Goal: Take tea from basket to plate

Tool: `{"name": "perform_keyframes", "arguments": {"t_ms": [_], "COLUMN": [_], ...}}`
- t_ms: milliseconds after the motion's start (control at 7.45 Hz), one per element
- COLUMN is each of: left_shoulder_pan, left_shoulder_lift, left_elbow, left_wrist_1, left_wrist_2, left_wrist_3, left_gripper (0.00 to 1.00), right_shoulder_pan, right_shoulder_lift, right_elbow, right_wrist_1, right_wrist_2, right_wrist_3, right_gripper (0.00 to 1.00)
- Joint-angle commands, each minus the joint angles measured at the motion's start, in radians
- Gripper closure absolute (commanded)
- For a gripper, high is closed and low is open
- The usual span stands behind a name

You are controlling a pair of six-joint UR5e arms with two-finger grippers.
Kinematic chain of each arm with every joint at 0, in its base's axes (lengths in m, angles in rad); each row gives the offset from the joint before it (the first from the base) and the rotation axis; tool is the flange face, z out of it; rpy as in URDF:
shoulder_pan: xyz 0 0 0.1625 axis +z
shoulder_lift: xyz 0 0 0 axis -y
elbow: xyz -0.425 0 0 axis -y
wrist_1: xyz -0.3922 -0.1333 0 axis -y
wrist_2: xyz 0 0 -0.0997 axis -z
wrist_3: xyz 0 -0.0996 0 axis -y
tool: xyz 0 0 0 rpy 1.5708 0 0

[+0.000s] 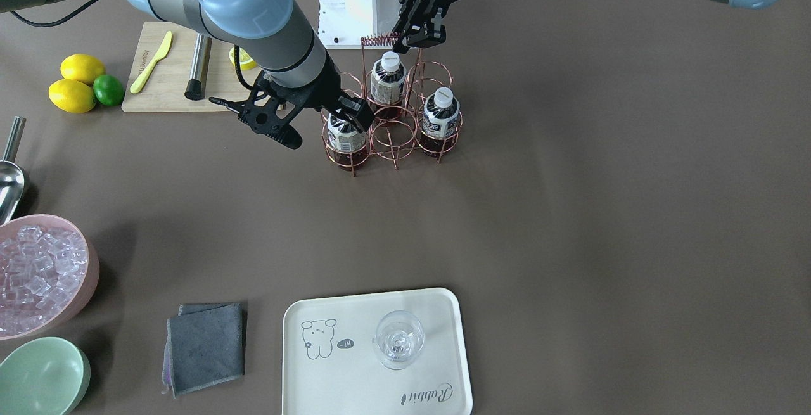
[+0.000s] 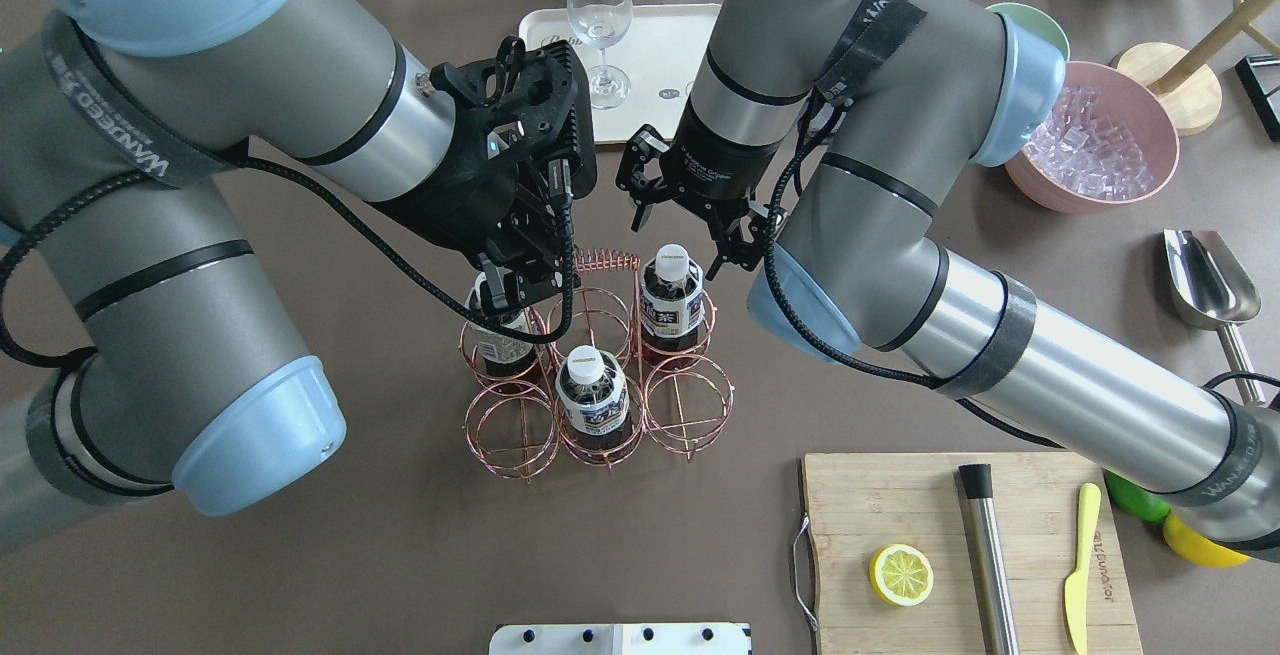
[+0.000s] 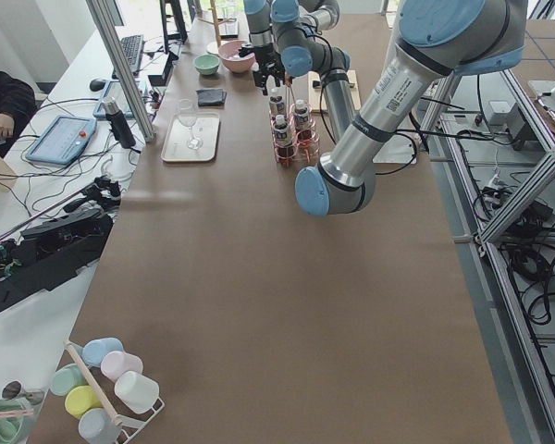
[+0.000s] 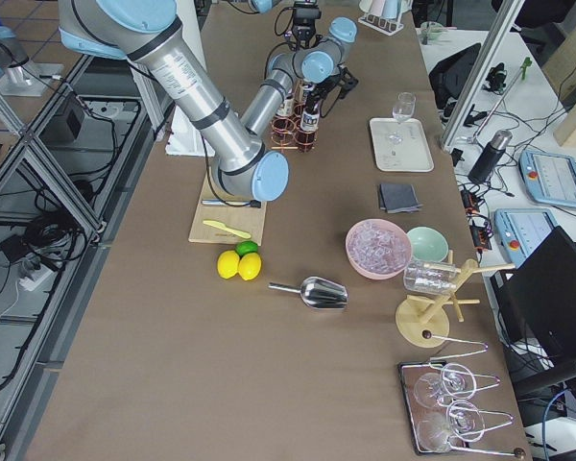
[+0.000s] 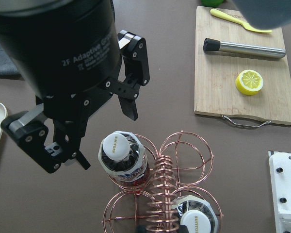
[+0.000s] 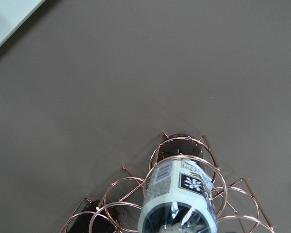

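Note:
My gripper is about to lift the white cap. The wire ring (image 6: 221,178) is loose around the tea (image 1: 347,138), so the tea will slide out while my left gripper keeps hold of the basket's handle.
Three bottles of tea stand in the copper wire basket (image 1: 393,139). My right gripper (image 1: 320,127) (image 5: 101,138) is open, its fingers on either side of the white cap of one tea (image 5: 119,150) (image 2: 672,280) without closing on it. In the right wrist view that bottle's label (image 6: 184,191) fills the bottom edge. My left gripper (image 1: 415,40) (image 5: 161,229) is shut on the basket's coiled handle (image 2: 605,260), a fingertip on each side of the coil. The cream plate (image 1: 304,389) (image 2: 665,50) lies across the table, far from both grippers.
A wine glass (image 1: 399,339) stands on the plate. A folded grey cloth (image 1: 206,346), a green bowl (image 1: 41,377) and a pink bowl of ice (image 1: 44,275) lie beside it. A cutting board (image 2: 900,505) holds a lemon half, a muddler and a yellow knife.

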Motion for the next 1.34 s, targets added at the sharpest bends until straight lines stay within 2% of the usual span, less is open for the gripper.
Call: {"name": "perform_keyframes", "arguments": {"t_ms": [0,134,269,403,671,940,1208], "left_shoulder_pan": [0.0,-0.002,-0.002,-0.002,-0.002,-0.002,-0.002], "left_shoulder_lift": [0.0,0.002,0.003,0.003,0.003,0.003,0.003], "left_elbow": [0.002,0.002,0.002,0.002,0.002,0.002,0.002], "left_wrist_1": [-0.001,-0.001,-0.001,-0.001,-0.001,0.001,0.001], "left_wrist_2": [0.001,0.001,0.001,0.001,0.001,0.001,0.002], "left_wrist_3": [0.001,0.001,0.001,0.001,0.001,0.001,0.001], "left_gripper": [1.0,1.0,1.0,1.0,1.0,1.0,1.0], "right_shoulder_pan": [-0.008,-0.008,-0.008,-0.008,0.035,0.154,0.246], "right_shoulder_lift": [0.009,0.0,-0.008,-0.026,-0.035,-0.025,-0.014], "right_elbow": [-0.001,0.007,0.012,0.036,0.081,0.11,0.168], "right_wrist_1": [0.0,0.0,0.0,-0.001,-0.014,-0.056,-0.081], "right_wrist_2": [-0.004,-0.001,0.002,0.007,0.064,0.204,0.269], "right_wrist_3": [0.004,0.004,0.001,-0.003,0.0,0.001,-0.003], "right_gripper": [0.61,0.75,0.94,1.0,1.0,1.0,1.0]}}
